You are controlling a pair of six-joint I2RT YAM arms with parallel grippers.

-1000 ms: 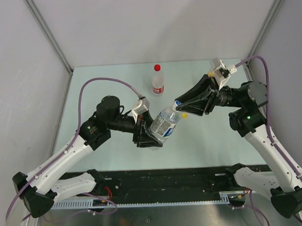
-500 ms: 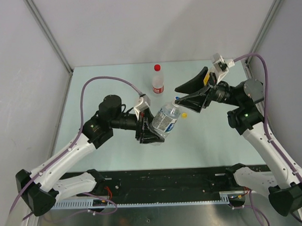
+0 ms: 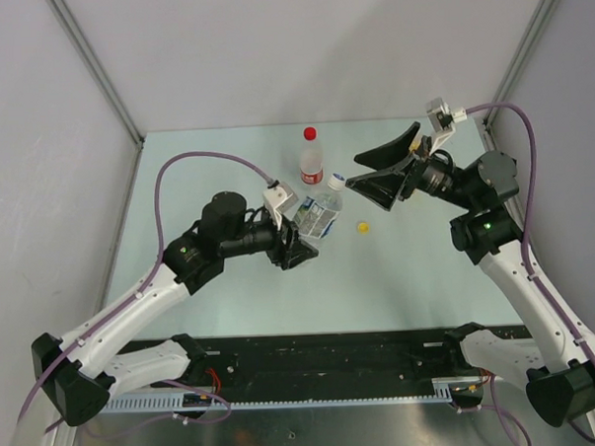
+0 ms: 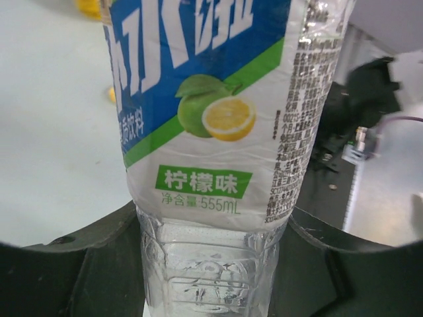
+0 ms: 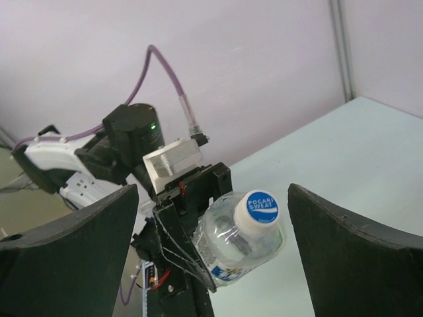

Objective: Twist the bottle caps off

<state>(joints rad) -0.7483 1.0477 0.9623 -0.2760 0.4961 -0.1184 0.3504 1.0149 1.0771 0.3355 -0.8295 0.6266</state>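
Observation:
I expect the white cap (image 5: 257, 212) to stay on through repeated twists when I turn it, because it sits straight and close down on the neck (image 5: 246, 232).
My left gripper (image 3: 300, 245) is shut on the lower body of a clear bottle with a blue-white label (image 3: 313, 218) and holds it tilted above the table. In the left wrist view the bottle (image 4: 211, 132) fills the frame, and the jaws of the gripper (image 4: 211, 264) press its ribbed base from both sides. Its white cap with a blue top (image 5: 262, 210) sits on the neck. My right gripper (image 3: 352, 173) stands open just right of that cap (image 3: 333, 185), touching nothing. In its own view the right gripper (image 5: 213, 198) shows the cap between its wide-apart fingers (image 5: 357, 251).
A clear bottle with a red-white label (image 3: 312, 165) and a red cap (image 3: 310, 134) stands upright at the back, close behind the held bottle. A loose yellow cap (image 3: 362, 226) lies on the pale green table (image 3: 428, 267) below the right gripper.
The right gripper opened, let go of the white cap and moved toward the back of the table. The left arm swung the bottle toward the back, near the red-capped bottle.

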